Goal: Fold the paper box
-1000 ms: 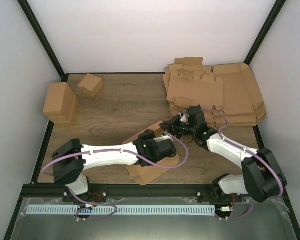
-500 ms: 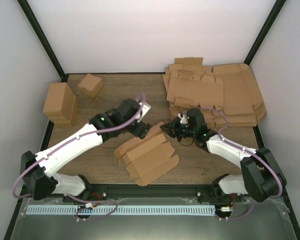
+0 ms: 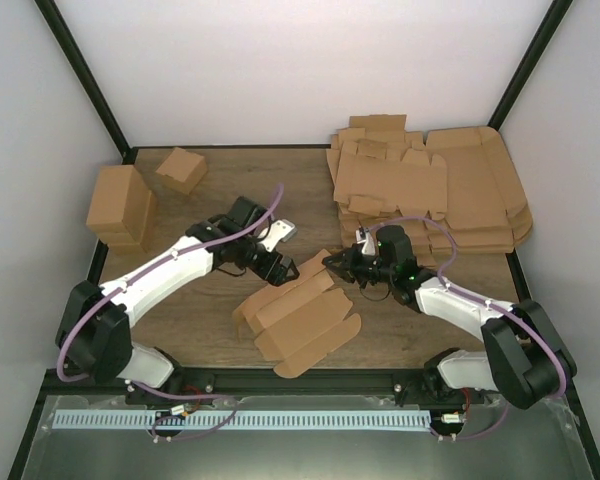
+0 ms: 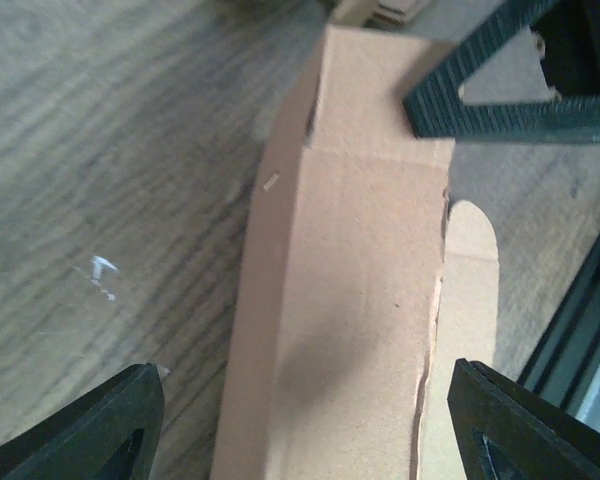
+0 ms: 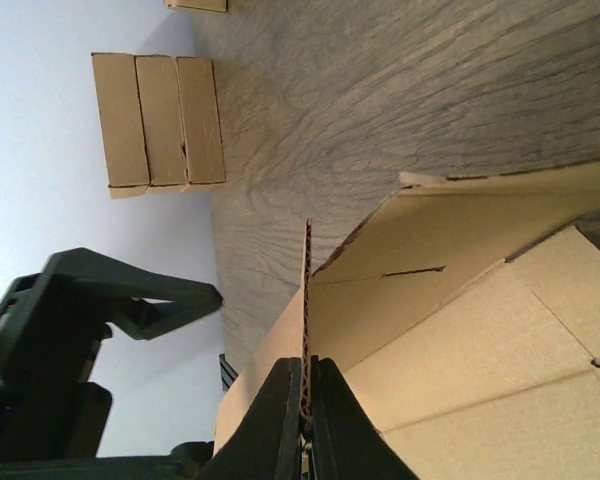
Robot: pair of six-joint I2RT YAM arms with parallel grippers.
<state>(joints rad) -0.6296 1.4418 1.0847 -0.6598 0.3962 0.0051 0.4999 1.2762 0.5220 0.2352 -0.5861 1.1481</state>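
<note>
The flap bends only partway at the raised wall's crease (image 4: 380, 153), so next my right gripper opens and presses the flap inward (image 4: 372, 88) while my left gripper braces the wall.
The paper box (image 3: 298, 318) lies partly folded at the middle front of the table, one long wall raised. My right gripper (image 3: 338, 266) is shut on the upright flap at its far right end; in the right wrist view the cardboard edge (image 5: 306, 300) runs straight up out of the gripper (image 5: 305, 390). My left gripper (image 3: 280, 268) hovers over the middle of the box's raised far wall, open. In the left wrist view the raised wall (image 4: 360, 300) lies between the left gripper's (image 4: 315, 430) widely spread fingers, with a gap on each side.
A pile of flat cardboard sheets (image 3: 430, 190) fills the back right corner. At the back left stand a stack of folded boxes (image 3: 120, 205) and a small cube-like box (image 3: 181, 168). The metal frame rail (image 3: 300, 378) runs along the near edge.
The left arm has lifted off the near part of the box, swung to the back left, opened its jaws and come down toward the raised wall. The right gripper has kept its grip.
</note>
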